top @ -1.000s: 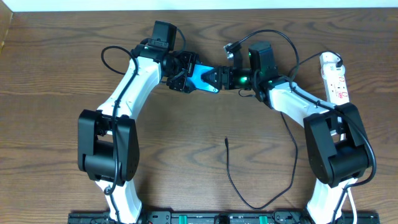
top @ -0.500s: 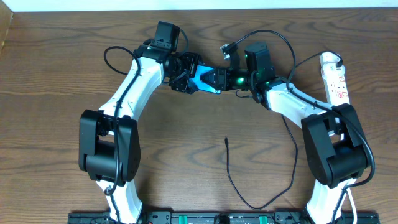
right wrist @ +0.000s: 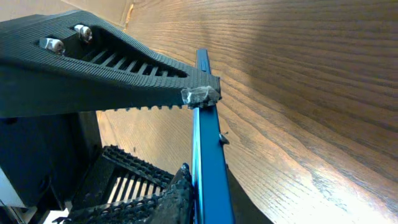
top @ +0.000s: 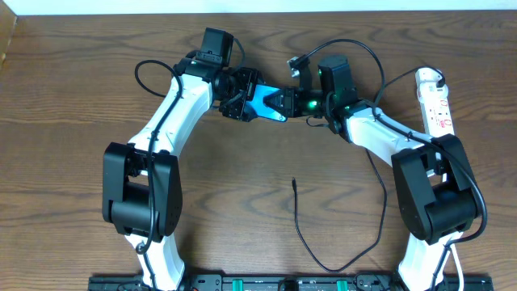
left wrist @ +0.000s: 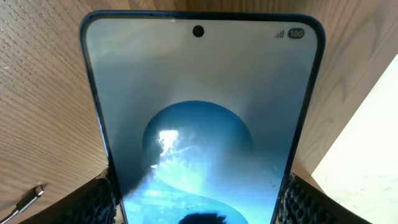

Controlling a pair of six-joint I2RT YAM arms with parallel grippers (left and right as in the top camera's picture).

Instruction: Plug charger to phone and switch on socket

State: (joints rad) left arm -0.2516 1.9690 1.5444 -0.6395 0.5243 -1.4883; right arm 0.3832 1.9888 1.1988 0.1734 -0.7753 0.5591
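Next, my left gripper grasps the phone's top end [left wrist: 200, 23] across screen and back, because my right gripper is covering the phone's bottom end [top: 280, 115], where the charger goes.
The phone [top: 263, 102], its screen bright blue, is held above the table at the back centre between both arms. My left gripper [top: 242, 99] holds it by its two long edges. In the left wrist view the screen [left wrist: 199, 118] fills the frame, with a ribbed finger [left wrist: 99, 200] on each side. My right gripper [top: 279, 102] is shut on the phone's other end; its wrist view shows the phone edge-on [right wrist: 208, 155] with both fingers pressed to it. The charger's black cable [top: 323, 268] lies loose in front, its tip [top: 294, 183] free on the wood. The socket [top: 435, 101] lies at the far right.
The cable loops across the front centre and runs up past my right arm toward the white power strip. A connector tip [left wrist: 28, 199] shows on the table at the lower left of the left wrist view. The table's far edge [top: 258, 11] runs just behind the arms.
My right gripper's jaws have closed onto the phone's end. My left gripper and the phone shifted slightly right, my right gripper slightly left. The cable has not moved.
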